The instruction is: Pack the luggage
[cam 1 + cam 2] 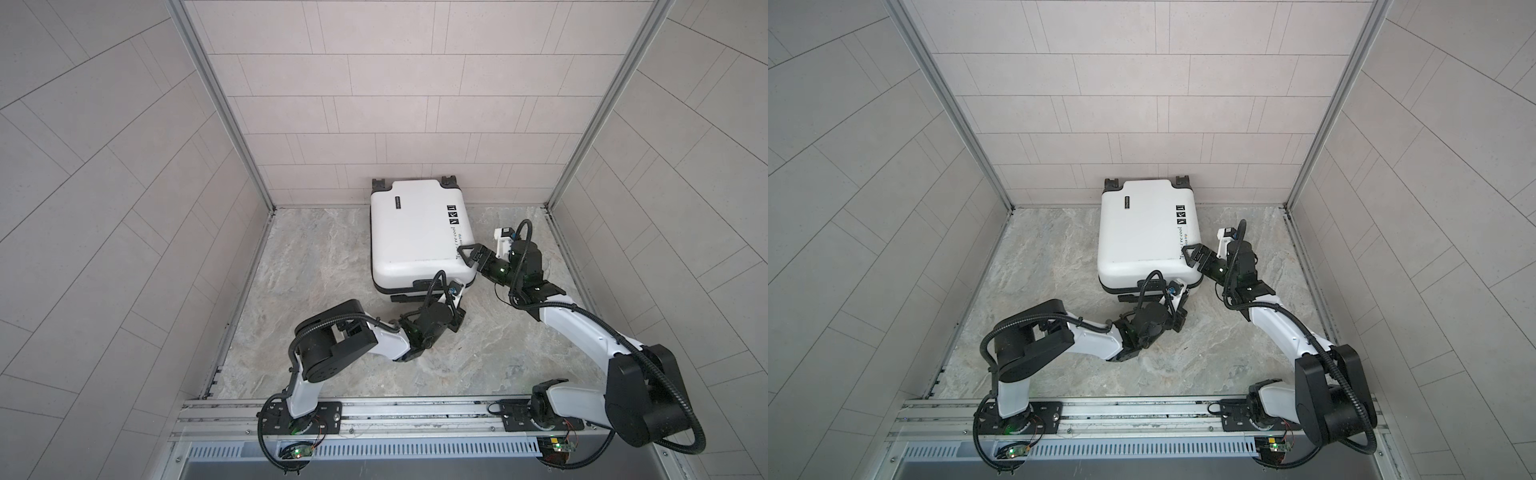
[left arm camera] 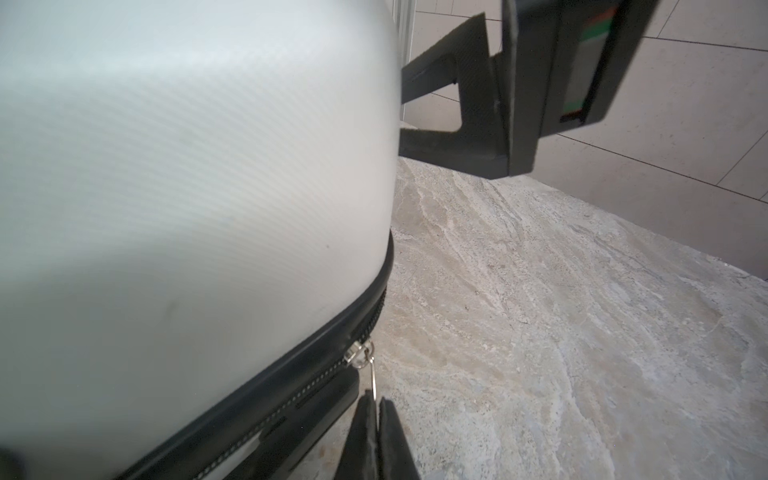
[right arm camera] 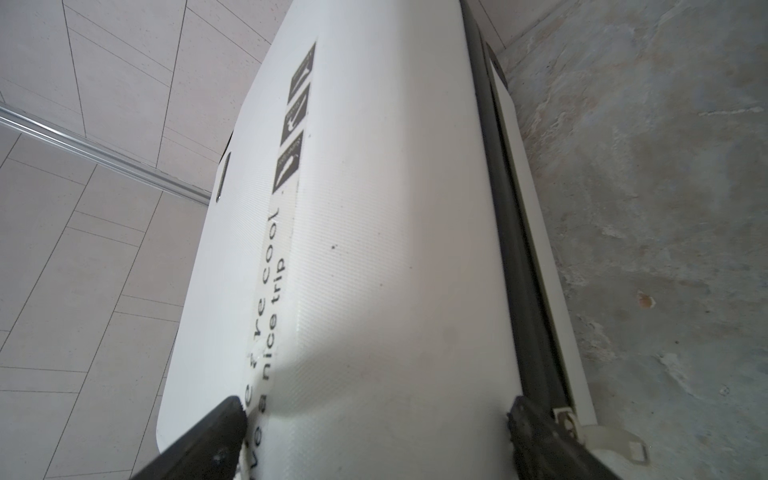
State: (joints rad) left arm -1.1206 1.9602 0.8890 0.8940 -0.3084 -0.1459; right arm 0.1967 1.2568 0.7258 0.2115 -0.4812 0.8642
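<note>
Next, I push the luggage's side point(image 3: 412, 376) across with my right gripper, because the slider my left gripper pulls point(image 2: 357, 353) is at the luggage's near corner, short of the other slider.
The white hard-shell luggage point(image 1: 415, 232) point(image 1: 1142, 232) lies flat and closed, its black wheels against the back wall. My left gripper point(image 2: 377, 405) is at its near right corner, shut on the thin metal zipper pull point(image 2: 373, 374). The pull hangs from the slider point(image 2: 356, 356) on the black zipper band. In both top views the left wrist hides this grip. My right gripper point(image 1: 471, 259) point(image 1: 1196, 255) point(image 3: 374, 411) stands open at the luggage's right side. One finger point(image 3: 212, 428) lies over the printed top face point(image 3: 374, 249), the other point(image 3: 536, 428) at the zipper band.
Grey tiled walls close in the marble-patterned table point(image 1: 324, 266) on three sides. An aluminium rail point(image 1: 395, 411) carrying both arm bases runs along the front. Bare table shows to the left of the luggage and between the arms.
</note>
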